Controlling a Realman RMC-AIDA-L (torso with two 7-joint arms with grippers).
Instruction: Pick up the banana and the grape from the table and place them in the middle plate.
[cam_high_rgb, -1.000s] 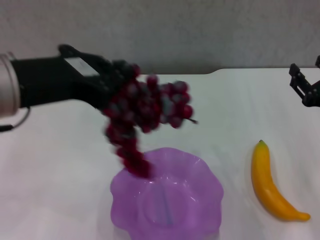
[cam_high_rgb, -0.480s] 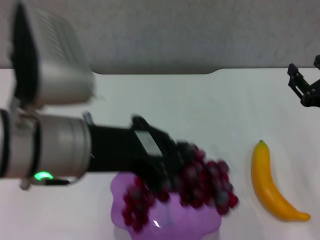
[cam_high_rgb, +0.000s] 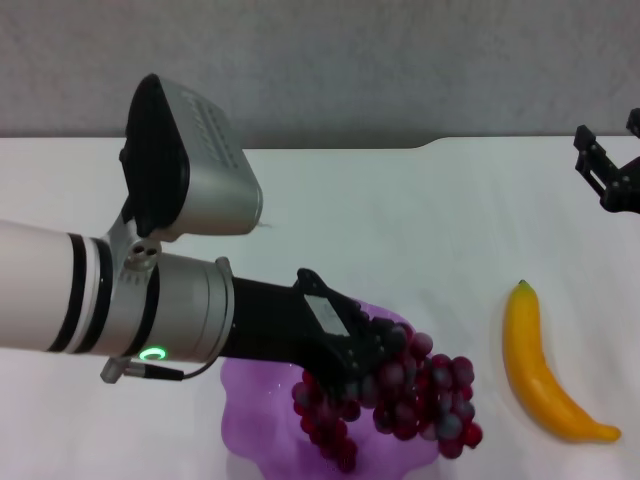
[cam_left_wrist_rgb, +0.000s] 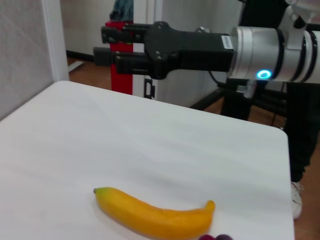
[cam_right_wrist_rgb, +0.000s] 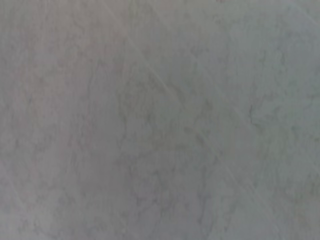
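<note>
The robot's left gripper goes on pulling the grape inward until it rests inside, as the grape hangs over the open middle plate (cam_high_rgb: 362, 426) with its end (cam_high_rgb: 457, 424) past the plate's rim.
My left gripper (cam_high_rgb: 352, 352) is shut on the grape (cam_high_rgb: 412, 396), a dark red-purple bunch. It holds the bunch low over the purple scalloped middle plate (cam_high_rgb: 258, 408), and the bunch hangs across the plate's right side. A few grapes (cam_left_wrist_rgb: 215, 237) show at the edge of the left wrist view. The yellow banana (cam_high_rgb: 545, 368) lies on the white table (cam_high_rgb: 400, 215) to the right of the plate, and also shows in the left wrist view (cam_left_wrist_rgb: 152, 216). My right gripper (cam_high_rgb: 612, 172) is open and empty at the table's far right, above the banana's stem end; the left wrist view shows it too (cam_left_wrist_rgb: 122, 46).
The left forearm and its wrist camera housing (cam_high_rgb: 190, 170) reach across the left half of the table and cover much of the plate. The right wrist view shows only the grey wall (cam_right_wrist_rgb: 160, 120). A notch marks the table's far edge (cam_high_rgb: 430, 146).
My left arm has swung forward and down with the grape, from above the table behind the plate to low over the plate. The banana and the right gripper have not moved.
</note>
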